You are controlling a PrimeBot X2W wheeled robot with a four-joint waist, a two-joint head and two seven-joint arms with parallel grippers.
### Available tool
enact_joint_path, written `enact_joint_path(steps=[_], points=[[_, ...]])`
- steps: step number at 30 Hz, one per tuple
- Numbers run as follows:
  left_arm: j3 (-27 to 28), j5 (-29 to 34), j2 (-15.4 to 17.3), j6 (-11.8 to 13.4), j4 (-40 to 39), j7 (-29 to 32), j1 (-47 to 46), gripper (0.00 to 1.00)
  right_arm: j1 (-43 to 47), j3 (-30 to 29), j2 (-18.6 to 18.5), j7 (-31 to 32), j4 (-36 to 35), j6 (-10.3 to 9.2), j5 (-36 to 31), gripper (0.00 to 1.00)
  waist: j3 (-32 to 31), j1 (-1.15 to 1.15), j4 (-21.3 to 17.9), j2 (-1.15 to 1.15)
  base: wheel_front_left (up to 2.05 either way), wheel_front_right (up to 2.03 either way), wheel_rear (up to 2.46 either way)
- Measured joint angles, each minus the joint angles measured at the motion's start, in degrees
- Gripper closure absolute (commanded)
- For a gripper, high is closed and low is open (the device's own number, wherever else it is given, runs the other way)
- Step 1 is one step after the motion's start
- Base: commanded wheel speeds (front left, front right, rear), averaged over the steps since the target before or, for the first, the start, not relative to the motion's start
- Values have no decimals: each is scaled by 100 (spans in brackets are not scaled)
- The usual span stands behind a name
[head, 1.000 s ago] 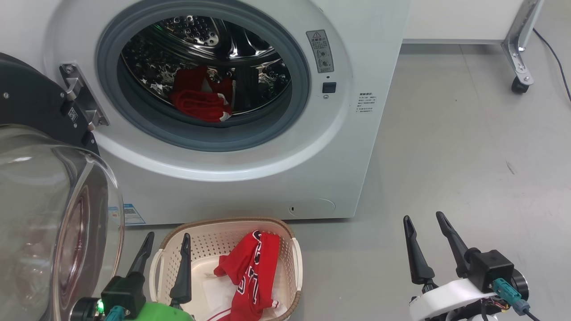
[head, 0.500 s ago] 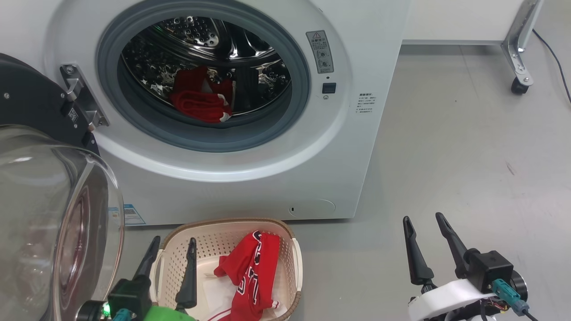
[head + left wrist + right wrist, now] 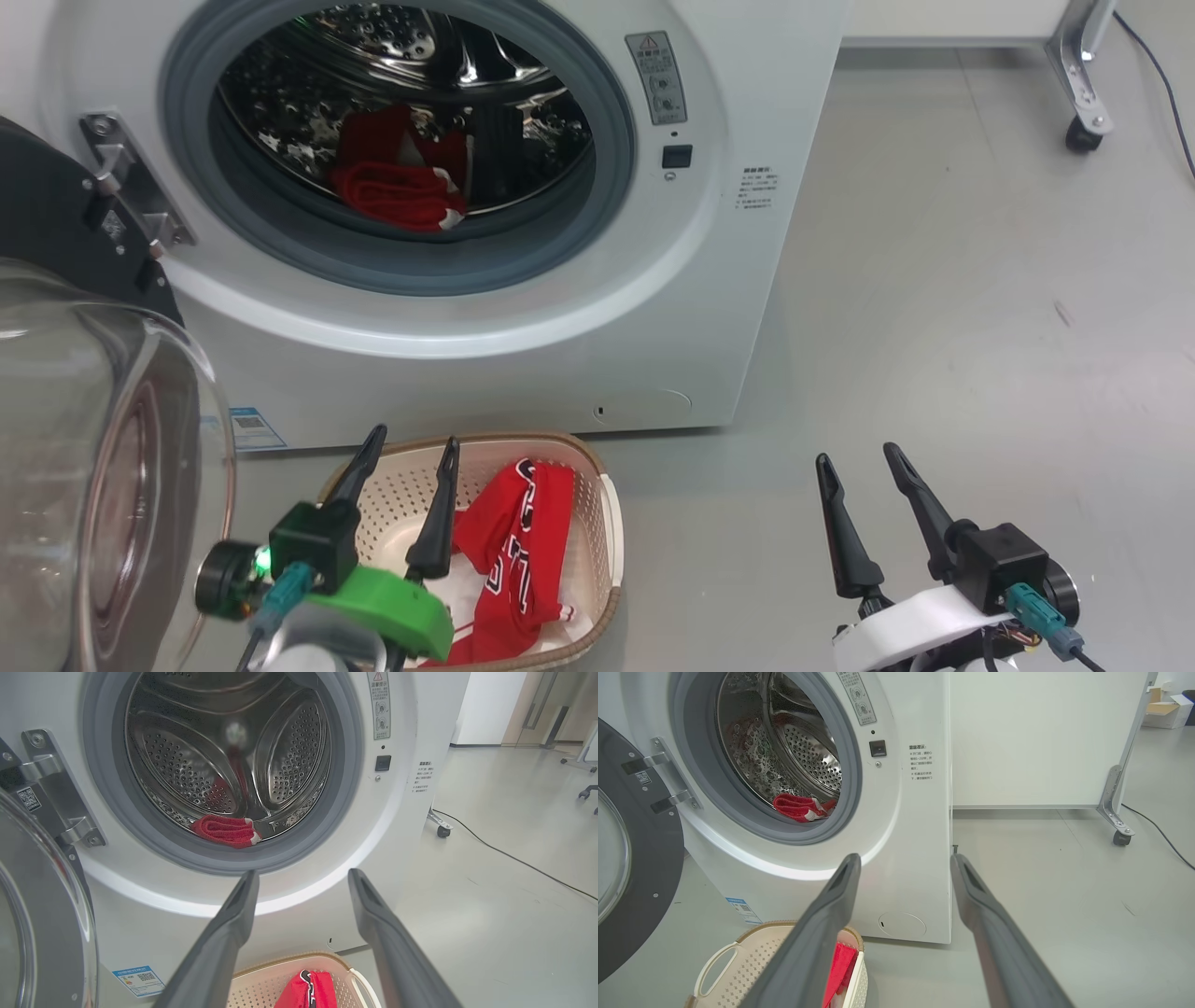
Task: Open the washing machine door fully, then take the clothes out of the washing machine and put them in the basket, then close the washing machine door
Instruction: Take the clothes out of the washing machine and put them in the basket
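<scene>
The red piece of clothes [image 3: 405, 200] is lying bunched up in ribbed folds [image 3: 381, 183]. It will spread out into a waistband and a trailing leg when I pull it.
The white washing machine [image 3: 523, 308] stands with its door [image 3: 56, 233] swung wide open to the left, glass bowl [image 3: 84, 467] toward me. One red piece of the clothes [image 3: 397, 187] lies at the drum's bottom, also seen in the left wrist view [image 3: 226, 830] and the right wrist view [image 3: 798, 807]. Another red garment [image 3: 513, 551] lies in the cream basket [image 3: 611, 523] on the floor before the machine. My left gripper [image 3: 415, 437] hovers open and empty above the basket, fingers pointing at the drum opening [image 3: 302, 873]. My right gripper [image 3: 857, 455] is open and empty over the floor, right of the basket [image 3: 904, 857].
Grey floor [image 3: 980, 327] stretches out right of the machine. A white panel on a metal leg with a castor [image 3: 1083, 135] stands at the back right, and a black cable [image 3: 1158, 84] runs along the floor by it.
My left gripper has risen and moved forward and right above the basket, toward the machine. The head camera has shifted slightly. The right gripper has held still.
</scene>
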Motion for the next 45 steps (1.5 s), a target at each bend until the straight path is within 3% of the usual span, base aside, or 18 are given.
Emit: enact_joint_path(steps=[5, 20, 31, 45], points=[[-69, -49, -4, -94, 119, 222, -581, 0, -180, 89, -2, 0, -76, 1, 0, 0, 251, 0, -138, 0, 0, 0, 0], [103, -345, 27, -246, 1113, 1870, -2839, 0, -852, 414, -12, 0, -339, 0, 187, 0, 1303, 0, -633, 0, 0, 0, 0], [333, -323, 635, -311, 1742, 2863, -4030, 0, -1344, 666, -16, 0, -416, -7, 520, 0, 1983, 1, -1016, 0, 0, 0, 0], [620, -319, 1463, -383, 2191, 3905, -5347, 0, -1696, 905, -21, -1, -548, -169, 951, 0, 2667, 1, -1639, 0, 0, 0, 0]])
